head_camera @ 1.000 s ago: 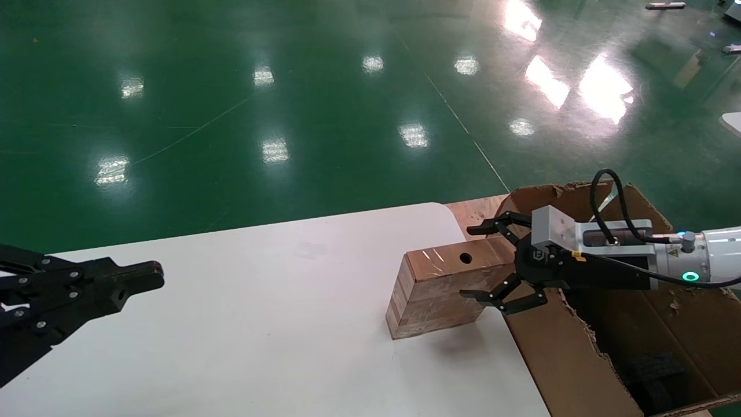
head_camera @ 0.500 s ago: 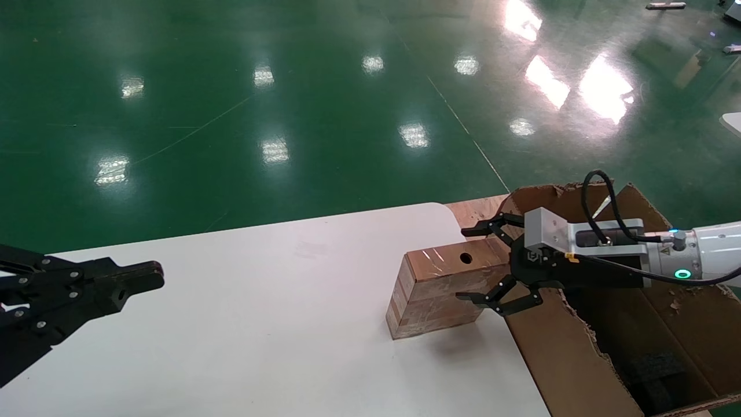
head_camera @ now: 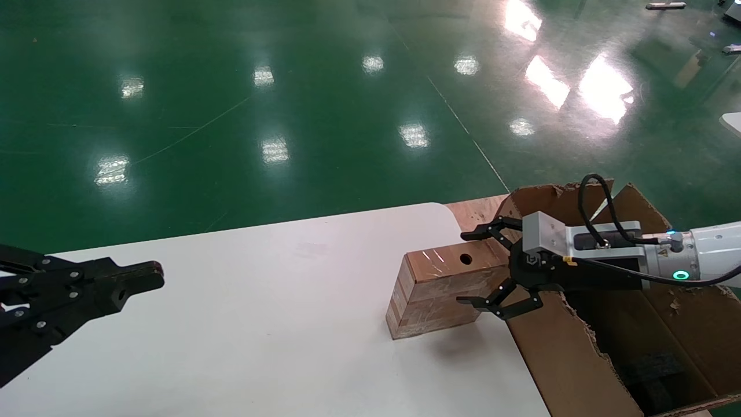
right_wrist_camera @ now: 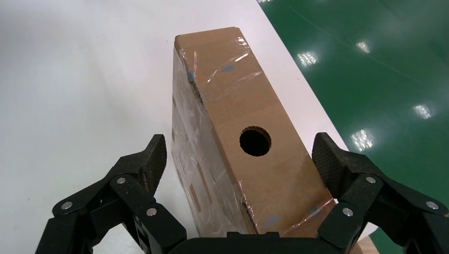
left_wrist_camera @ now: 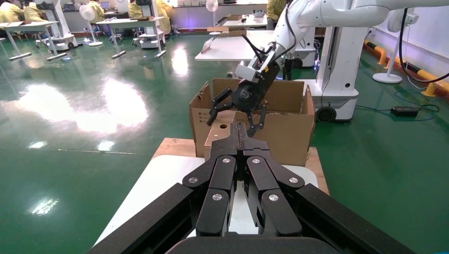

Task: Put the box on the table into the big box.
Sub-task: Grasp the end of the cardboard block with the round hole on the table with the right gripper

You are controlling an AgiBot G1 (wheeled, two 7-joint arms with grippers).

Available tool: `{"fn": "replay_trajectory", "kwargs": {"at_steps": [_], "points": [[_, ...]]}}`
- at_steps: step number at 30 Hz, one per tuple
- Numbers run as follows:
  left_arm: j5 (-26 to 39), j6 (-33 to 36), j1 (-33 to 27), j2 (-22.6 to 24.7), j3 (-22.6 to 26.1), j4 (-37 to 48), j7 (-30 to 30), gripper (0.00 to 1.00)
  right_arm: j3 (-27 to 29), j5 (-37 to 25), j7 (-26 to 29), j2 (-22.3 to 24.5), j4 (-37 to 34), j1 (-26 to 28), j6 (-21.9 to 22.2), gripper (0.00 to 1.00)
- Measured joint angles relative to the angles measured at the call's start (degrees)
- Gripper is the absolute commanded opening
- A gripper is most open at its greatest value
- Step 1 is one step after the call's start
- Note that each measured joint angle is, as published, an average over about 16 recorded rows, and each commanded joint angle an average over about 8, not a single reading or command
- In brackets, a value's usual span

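Note:
I should grip the box's end (head_camera: 479,260) by the hole with my right gripper and lift the box, because the box (head_camera: 439,291) stands next to the big box, far from my left gripper.
The box (head_camera: 437,292) (right_wrist_camera: 238,132) stands on edge near the right side of the white table (head_camera: 260,324), its narrow side with the round hole facing up. My right gripper (head_camera: 477,269) (right_wrist_camera: 241,159) is open around the box's near end, one finger on each side, neither pad touching. The big box (head_camera: 608,341) (left_wrist_camera: 286,127) sits just right of the table, open, with ragged flaps. My left gripper (head_camera: 145,278) (left_wrist_camera: 239,135) hovers shut over the table's left part, holding nothing.
A wooden board (head_camera: 474,211) lies under the big box at the table's far right corner. Black foam (head_camera: 654,370) shows inside the carton. Green floor lies beyond the table's far edge.
My right gripper has slid a little further left along the box, so its open fingers straddle more of the box's end. The box and the left arm have not moved.

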Motion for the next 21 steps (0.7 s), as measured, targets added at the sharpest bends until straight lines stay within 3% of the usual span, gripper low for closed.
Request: {"fn": "replay_trajectory", "kwargs": {"at_steps": [7, 9, 11, 17, 19, 21], "points": [[0.0, 0.0, 0.0, 0.0, 0.0, 0.0, 0.0, 1.00, -0.8, 0.4, -0.2, -0.1, -0.2, 0.3, 0.0, 1.00], [0.0, 0.0, 0.0, 0.0, 0.0, 0.0, 0.0, 1.00, -0.9, 0.4, -0.2, -0.1, -0.2, 0.4, 0.0, 0.99], [0.0, 0.0, 0.0, 0.0, 0.0, 0.0, 0.0, 1.00, -0.9, 0.5, -0.2, -0.1, -0.3, 0.4, 0.0, 0.84], [0.0, 0.0, 0.0, 0.0, 0.0, 0.0, 0.0, 1.00, -0.8, 0.5, -0.2, -0.1, -0.2, 0.4, 0.0, 0.10], [0.0, 0.0, 0.0, 0.0, 0.0, 0.0, 0.0, 1.00, -0.8, 0.5, -0.2, -0.1, -0.2, 0.4, 0.0, 0.00], [0.0, 0.0, 0.0, 0.0, 0.0, 0.0, 0.0, 1.00, -0.8, 0.4, -0.2, -0.1, -0.2, 0.4, 0.0, 0.00]]}}
